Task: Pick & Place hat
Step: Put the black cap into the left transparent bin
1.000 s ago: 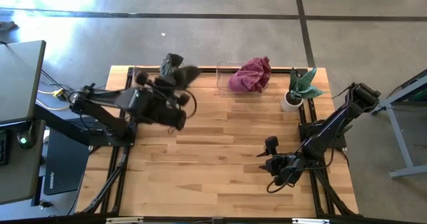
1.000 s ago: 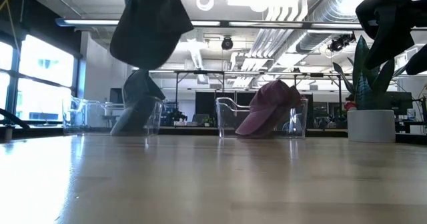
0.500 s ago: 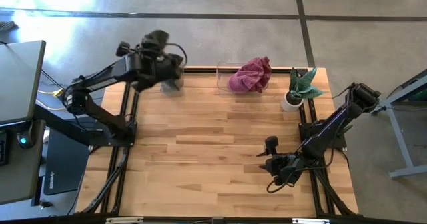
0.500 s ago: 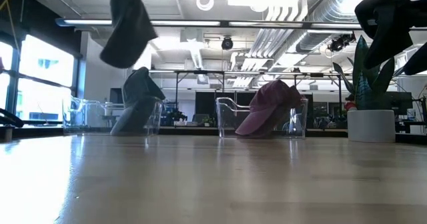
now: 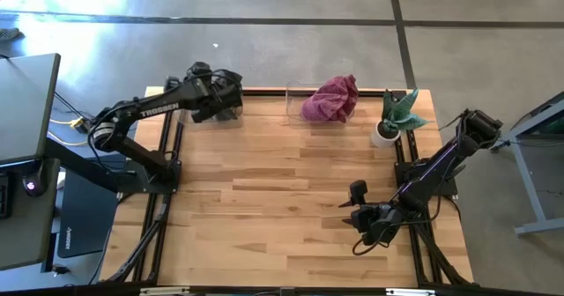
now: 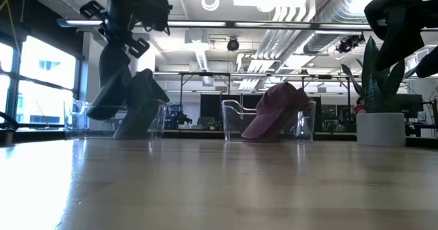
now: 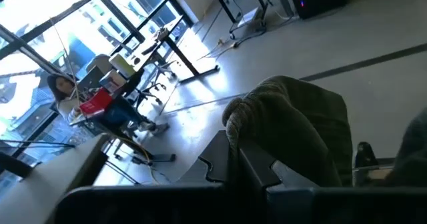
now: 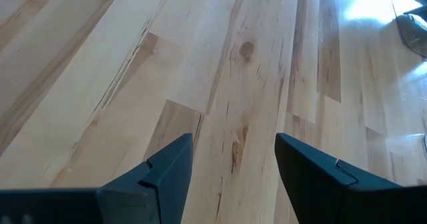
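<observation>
The dark hat's drooping end (image 6: 104,111) hangs in line with the clear bin (image 6: 118,123) below. I should lower my left gripper next until the hat rests inside, then let go.
My left gripper (image 5: 214,95) is at the table's far left corner, shut on a dark hat (image 6: 109,86) that hangs below it at the left clear bin (image 6: 76,115). A second dark hat (image 6: 147,98) sits in that bin, leaning on its wall. A maroon hat (image 5: 331,98) lies in the middle clear bin (image 5: 293,102). My right gripper (image 5: 352,210) hovers open above bare wood at the near right, nothing between its fingers (image 8: 170,161). My left gripper pinches a bunched fold of the dark hat (image 7: 257,117) between its two fingers (image 7: 217,164), which point nearly level toward the table's far edge. The hat droops slack below the fingers, its lower end (image 6: 96,110) at bin height. Whether it touches the bin I cannot tell.
A potted plant in a white pot (image 5: 394,120) stands at the far right. Bare wooden tabletop (image 5: 282,199) spreads across the middle and the near side. A grey desk (image 5: 22,111) stands beyond the table's left edge.
My left gripper has swung with the dark hat toward the table's far left corner and then down. The hat, high above the table a second ago, now hangs low beside the other dark hat at the left bin. My right arm has kept still.
</observation>
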